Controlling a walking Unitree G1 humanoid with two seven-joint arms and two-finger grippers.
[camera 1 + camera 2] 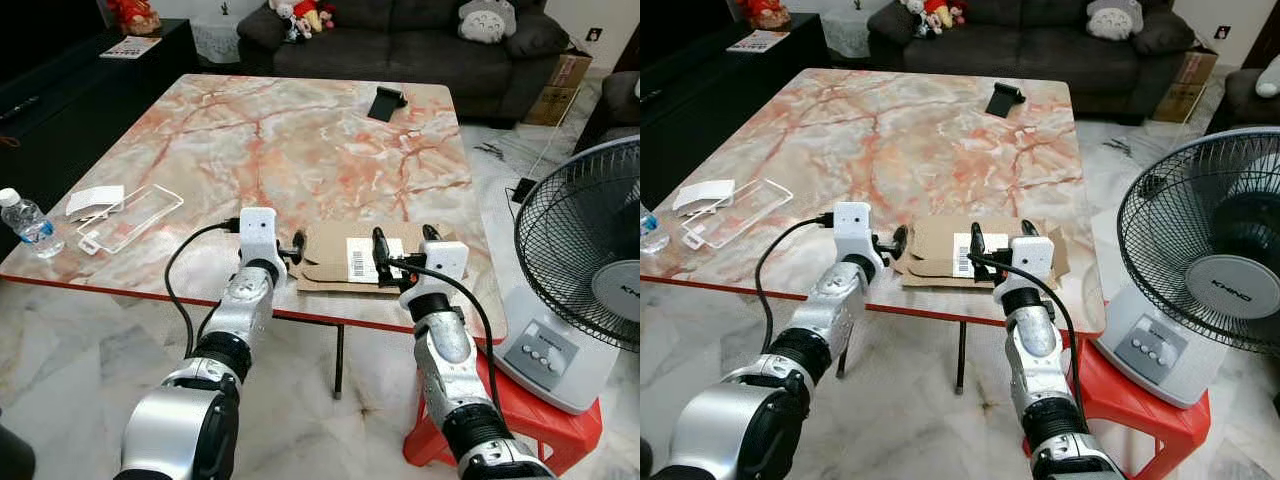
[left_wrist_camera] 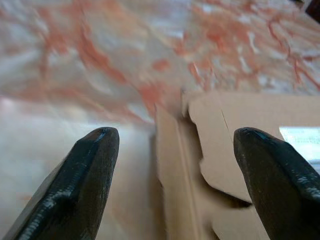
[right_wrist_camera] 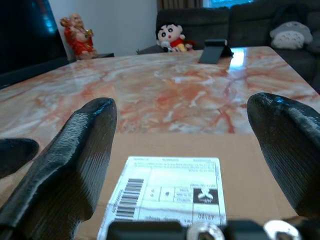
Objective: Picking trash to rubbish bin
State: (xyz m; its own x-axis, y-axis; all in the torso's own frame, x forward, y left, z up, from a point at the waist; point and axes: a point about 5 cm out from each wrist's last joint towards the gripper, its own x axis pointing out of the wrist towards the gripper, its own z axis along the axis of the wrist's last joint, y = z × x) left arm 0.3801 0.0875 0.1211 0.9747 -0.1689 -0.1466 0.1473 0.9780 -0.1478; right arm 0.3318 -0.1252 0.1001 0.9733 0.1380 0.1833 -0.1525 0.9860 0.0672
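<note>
The cardboard box [image 1: 345,258] will hang with its panels spread open when I lift the upright flap, because a gap [image 2: 192,142] separates the box's top panel from that flap.
A flattened brown cardboard box [image 1: 335,252] with a white barcode label [image 1: 362,258] lies on the marble table [image 1: 280,140], close to its front edge. My left gripper [image 1: 293,250] is open at the box's left edge; in the left wrist view the cardboard flaps [image 2: 225,145] lie between its two fingers. My right gripper [image 1: 404,240] is open low over the right part of the box. In the right wrist view the label [image 3: 170,187] sits between its fingers [image 3: 80,150].
A clear plastic tray [image 1: 130,217], a white paper [image 1: 95,200] and a water bottle [image 1: 25,222] lie at the table's left front. A black stand [image 1: 385,102] sits at the far side. A fan [image 1: 585,260] on a red stool [image 1: 520,420] stands right.
</note>
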